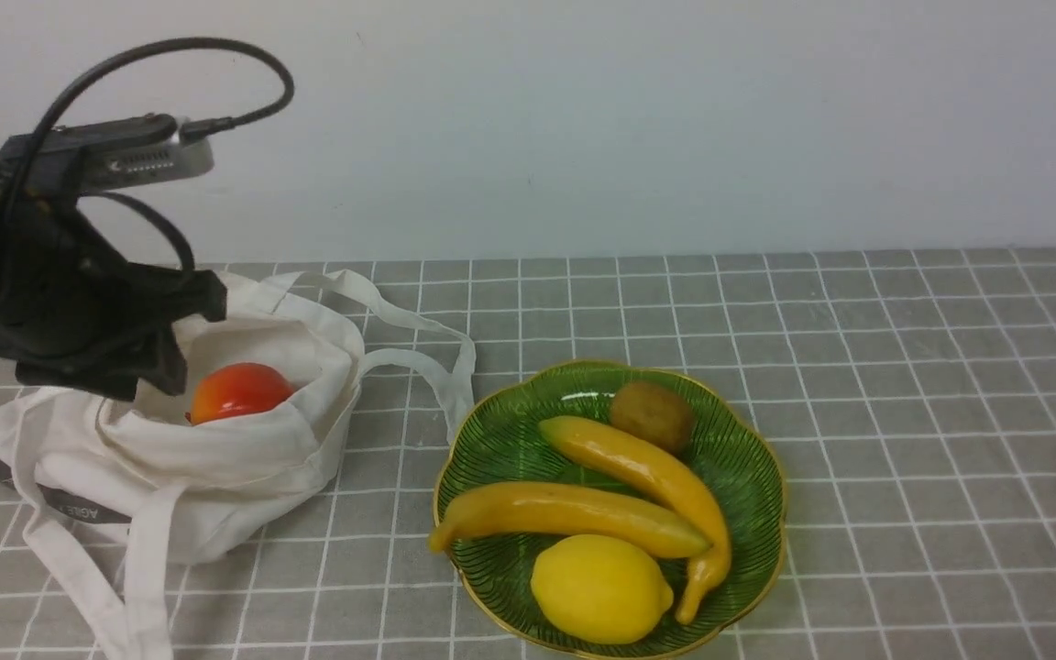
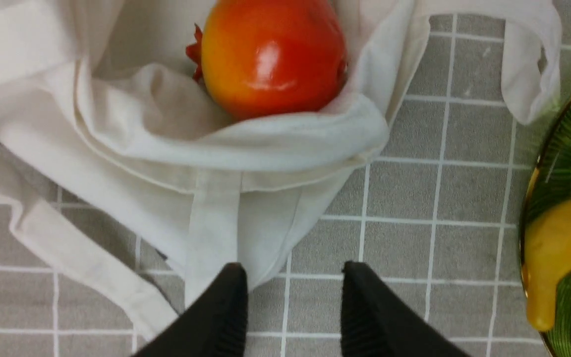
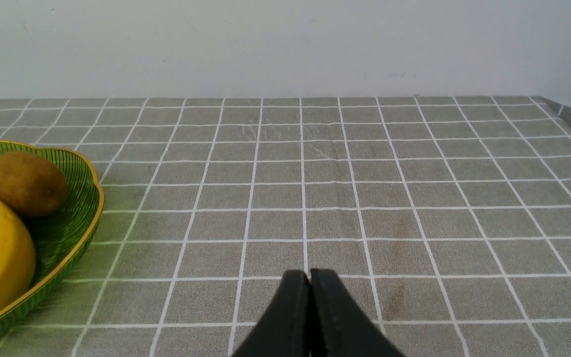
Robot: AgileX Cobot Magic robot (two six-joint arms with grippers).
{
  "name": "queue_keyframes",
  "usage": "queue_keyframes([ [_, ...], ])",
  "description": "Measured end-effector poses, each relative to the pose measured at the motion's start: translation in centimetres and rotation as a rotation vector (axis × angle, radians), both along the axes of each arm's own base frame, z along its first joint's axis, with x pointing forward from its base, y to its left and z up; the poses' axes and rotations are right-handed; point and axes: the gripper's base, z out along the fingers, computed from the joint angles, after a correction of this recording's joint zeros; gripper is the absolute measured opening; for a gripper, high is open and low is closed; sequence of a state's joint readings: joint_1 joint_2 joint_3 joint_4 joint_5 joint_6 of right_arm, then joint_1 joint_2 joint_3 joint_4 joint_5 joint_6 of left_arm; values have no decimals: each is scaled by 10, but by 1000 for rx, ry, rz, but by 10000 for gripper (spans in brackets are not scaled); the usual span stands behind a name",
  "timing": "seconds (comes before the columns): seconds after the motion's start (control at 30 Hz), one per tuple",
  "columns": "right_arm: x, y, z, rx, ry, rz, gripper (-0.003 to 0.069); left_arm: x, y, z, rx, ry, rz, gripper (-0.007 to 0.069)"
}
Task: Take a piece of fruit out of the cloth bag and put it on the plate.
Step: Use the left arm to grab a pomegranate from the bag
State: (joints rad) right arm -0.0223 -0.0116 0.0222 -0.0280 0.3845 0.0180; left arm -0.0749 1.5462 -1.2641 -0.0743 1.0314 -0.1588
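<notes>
My gripper will lift the glossy red fruit out, and the cloth bag will stay slumped in place, because the cloth bag's opening (image 1: pixel 258 346) is wide open around the fruit.
A glossy red fruit (image 1: pixel 238 391) with an orange blush lies inside the open mouth of the off-white cloth bag (image 1: pixel 216 458), which slumps on the table at the left. In the left wrist view the fruit (image 2: pixel 271 54) rests against the bag (image 2: pixel 166 148) rim. My left gripper (image 2: pixel 293 270) hovers above the bag's near edge, jaws open, nothing between them. In the front view the left gripper (image 1: pixel 157 357) hangs over the bag's left side. The green ribbed plate (image 1: pixel 748 458) with gold rim stands to the right of the bag. My right gripper (image 3: pixel 309 273) is shut over bare cloth, right of the plate (image 3: pixel 75 233).
On the plate lie two yellow bananas (image 1: pixel 574 518), a lemon (image 1: pixel 599 587) and a brown kiwi (image 1: pixel 652 414). The bag's long straps (image 1: pixel 427 353) trail toward the plate. A grey checked tablecloth (image 1: pixel 904 412) covers the table; a white wall stands behind.
</notes>
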Motion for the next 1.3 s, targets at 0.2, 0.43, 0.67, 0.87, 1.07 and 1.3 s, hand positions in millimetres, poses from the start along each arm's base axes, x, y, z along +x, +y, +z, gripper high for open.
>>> queue_keyframes([
  [0.2, 0, 0, 0, 0, 0, 0, -16, 35, -2, -20, 26, 23, -56, 497],
  [0.43, 0, 0, 0, 0, 0, 0, -16, 76, -3, -42, 70, 20, -121, 673],
  [0.67, 0, 0, 0, 0, 0, 0, -16, 94, -4, -98, 79, 136, -137, 682],
  [0.87, 0, 0, 0, 0, 0, 0, -16, 103, -5, -108, 77, 123, -140, 641],
  [1.07, 0, 0, 0, 0, 0, 0, -16, 103, -5, -106, 77, 119, -141, 608],
  [1.3, 0, 0, 0, 0, 0, 0, -16, 101, -2, -87, 115, 78, -153, 579],
])
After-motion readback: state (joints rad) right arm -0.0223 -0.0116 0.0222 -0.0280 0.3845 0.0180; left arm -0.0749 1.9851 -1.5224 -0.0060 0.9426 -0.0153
